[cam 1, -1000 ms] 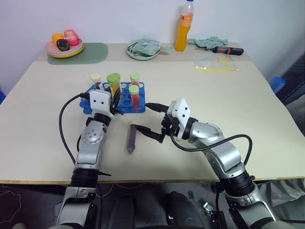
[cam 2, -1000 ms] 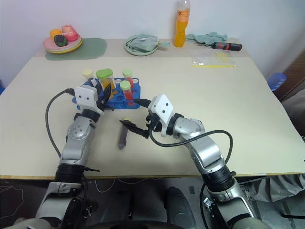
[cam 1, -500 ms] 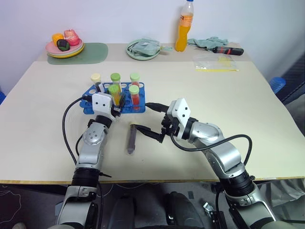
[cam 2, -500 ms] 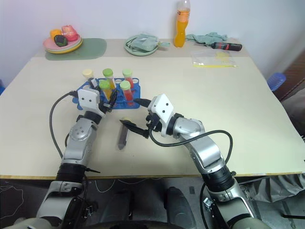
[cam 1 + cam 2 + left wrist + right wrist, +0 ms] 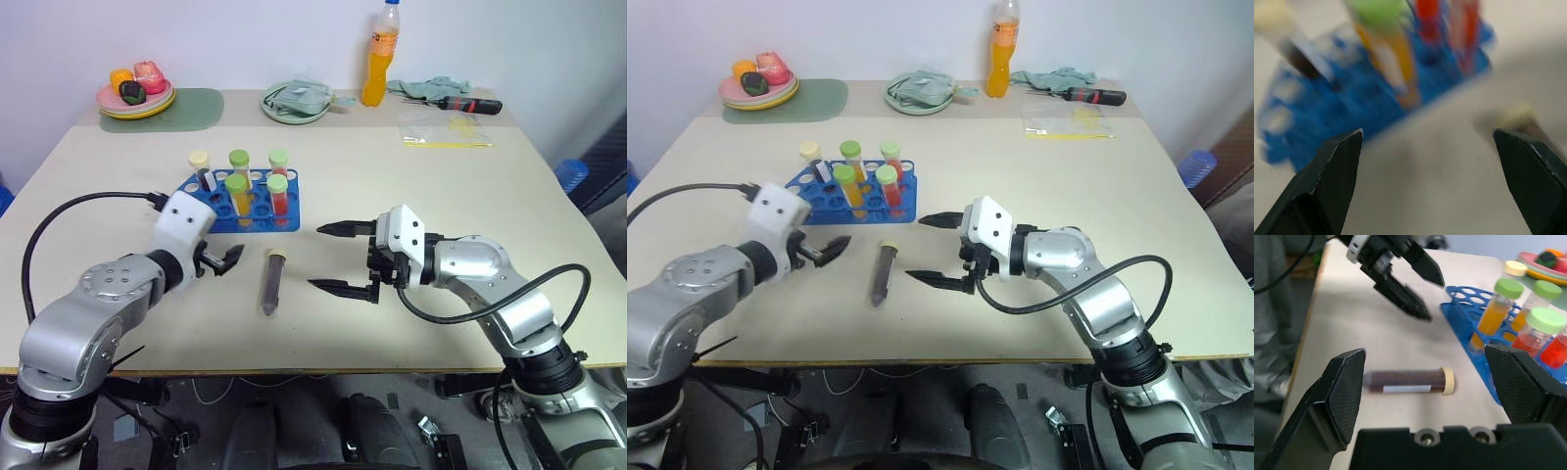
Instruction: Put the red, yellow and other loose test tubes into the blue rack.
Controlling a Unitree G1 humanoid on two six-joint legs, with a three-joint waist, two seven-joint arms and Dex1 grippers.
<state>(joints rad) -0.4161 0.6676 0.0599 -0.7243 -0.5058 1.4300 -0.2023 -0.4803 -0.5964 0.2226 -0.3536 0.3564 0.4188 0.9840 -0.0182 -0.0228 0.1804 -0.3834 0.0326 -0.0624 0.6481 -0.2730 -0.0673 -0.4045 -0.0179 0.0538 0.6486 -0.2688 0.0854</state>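
The brown tube (image 5: 272, 286) is outside my left gripper's fingers. I should pull it farther from the blue rack with my right gripper before my left gripper grasps it below the cream cap (image 5: 275, 266).
The blue rack (image 5: 196, 202) stands left of the table's middle. Several capped tubes stand in it, among them a yellow tube (image 5: 236, 194) and a red tube (image 5: 277, 196) with green caps. One dark brown tube (image 5: 270, 284) with a cream cap lies flat on the table, in front of the rack. My left gripper (image 5: 221, 262) hangs open and empty to the left of this tube, in front of the rack (image 5: 1347, 103). Right of the brown tube (image 5: 1408, 381), my right gripper (image 5: 325, 258) is wide open and points at it without touching.
An orange drink bottle (image 5: 378, 59), a green plate (image 5: 294, 102) with a cloth on it, a plate of toy food (image 5: 134, 94) on a green mat, a screwdriver (image 5: 468, 103) and a clear plastic bag (image 5: 441, 129) lie along the far edge.
My left gripper set the yellow tube into the rack, opened, and drew back toward the near edge. My right gripper shifted a little to the right, away from the brown tube.
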